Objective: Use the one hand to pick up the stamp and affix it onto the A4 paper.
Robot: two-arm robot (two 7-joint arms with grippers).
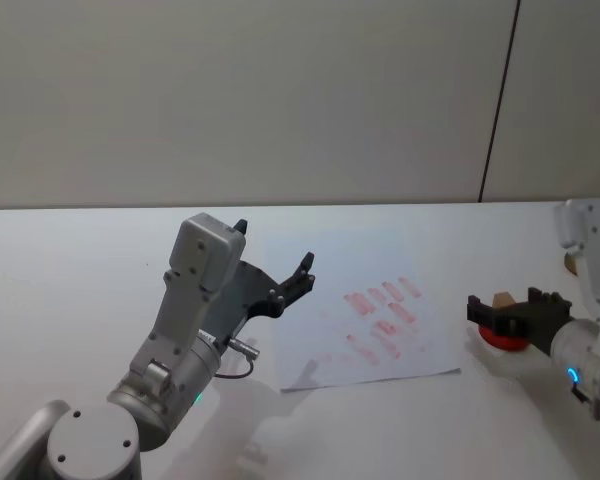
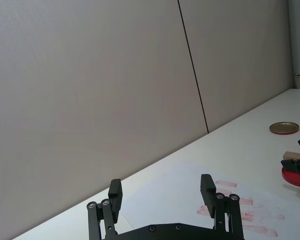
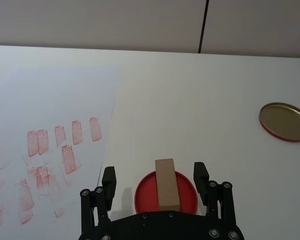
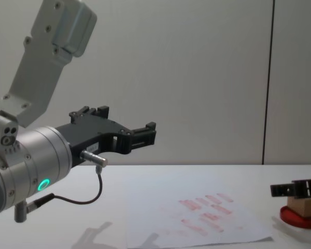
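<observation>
Narrow red imprints [image 3: 68, 159] show on the A4 paper, so I expect the stamp's hidden inked side [image 3: 167, 185] to make another red imprint when I push it down.
The stamp [image 3: 166, 184], a small tan wooden block, stands on a round red ink pad [image 3: 145, 192] to the right of the A4 paper [image 3: 50, 110]. My right gripper [image 3: 154, 172] is open around the stamp, one finger on each side, with a gap left on both sides. In the head view the right gripper [image 1: 502, 308] is low over the ink pad [image 1: 502, 342], with the stamp [image 1: 501, 298] between its fingers. The A4 paper [image 1: 370, 300] lies at the table's middle with several red imprints. My left gripper [image 1: 275, 245] hangs open and raised, left of the paper.
A round gold lid [image 3: 285, 121] lies on the white table [image 1: 80, 270], beyond the ink pad toward the wall. The left arm's bulky silver wrist [image 4: 36, 161] with its cable stands high over the table's left side.
</observation>
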